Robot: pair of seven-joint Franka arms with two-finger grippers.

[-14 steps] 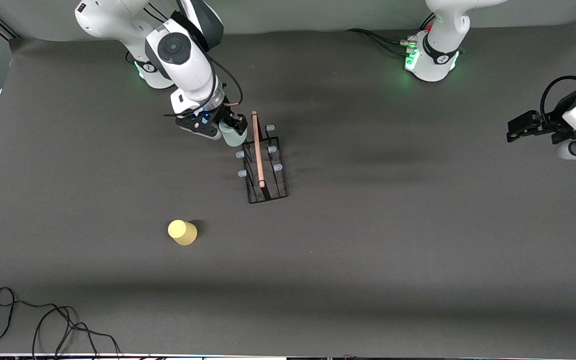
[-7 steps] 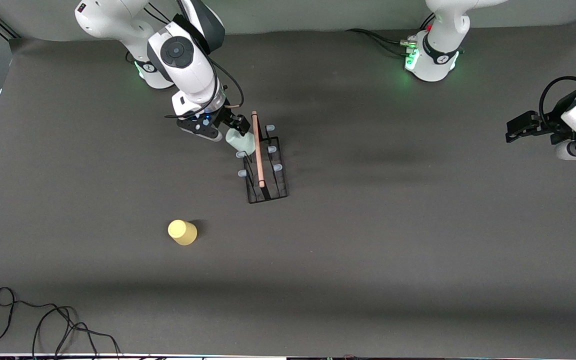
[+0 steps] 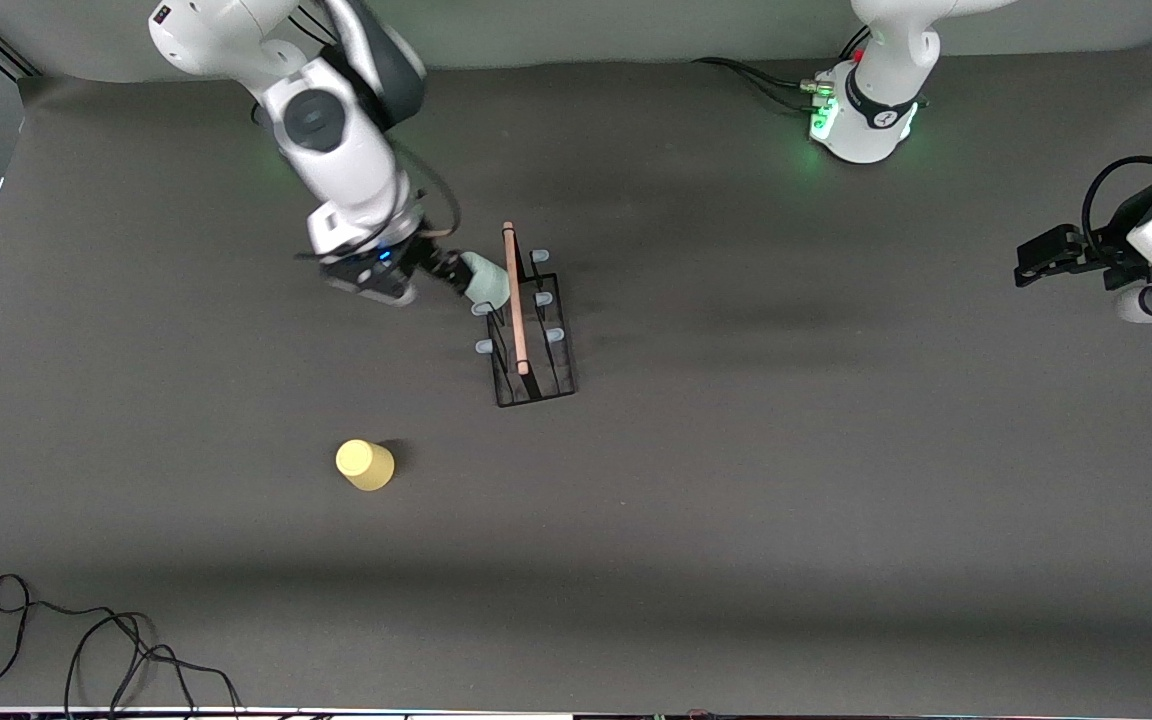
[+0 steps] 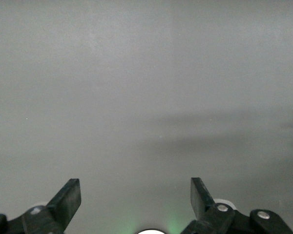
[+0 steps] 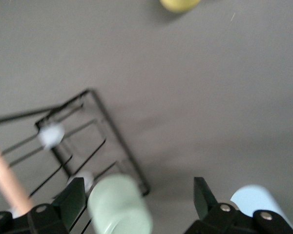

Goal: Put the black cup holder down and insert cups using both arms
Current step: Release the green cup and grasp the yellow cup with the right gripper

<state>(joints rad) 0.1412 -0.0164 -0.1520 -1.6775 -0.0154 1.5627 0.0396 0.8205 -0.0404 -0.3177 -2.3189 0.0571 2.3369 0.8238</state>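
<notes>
I expect the yellow cup (image 3: 365, 464) to hang at a tilt too when I push it onto a free white knob (image 3: 484, 347), because the pale green cup beside that knob hangs tilted.
The black cup holder (image 3: 533, 347) stands mid-table with its wooden rod handle (image 3: 514, 300) on top; it also shows in the right wrist view (image 5: 95, 126). The pale green cup (image 3: 489, 280) hangs tilted on the holder's side toward the right arm's end. My right gripper (image 3: 448, 268) is open just beside it. In the right wrist view the green cup (image 5: 119, 207) lies between the spread fingers of the right gripper (image 5: 139, 187), close to one of them. A light blue cup (image 5: 254, 201) shows at that view's edge. The yellow cup (image 3: 365, 465) stands upside down nearer the camera. My left gripper (image 3: 1028, 258) waits open and empty, as the left wrist view (image 4: 135, 187) shows.
A black cable (image 3: 86, 650) lies coiled at the table's near corner toward the right arm's end. Cables (image 3: 756, 80) run to the left arm's base (image 3: 866, 120).
My right gripper carried the green cup onto the holder's side, opened, and drew back toward the right arm's end. The left arm has hardly moved.
</notes>
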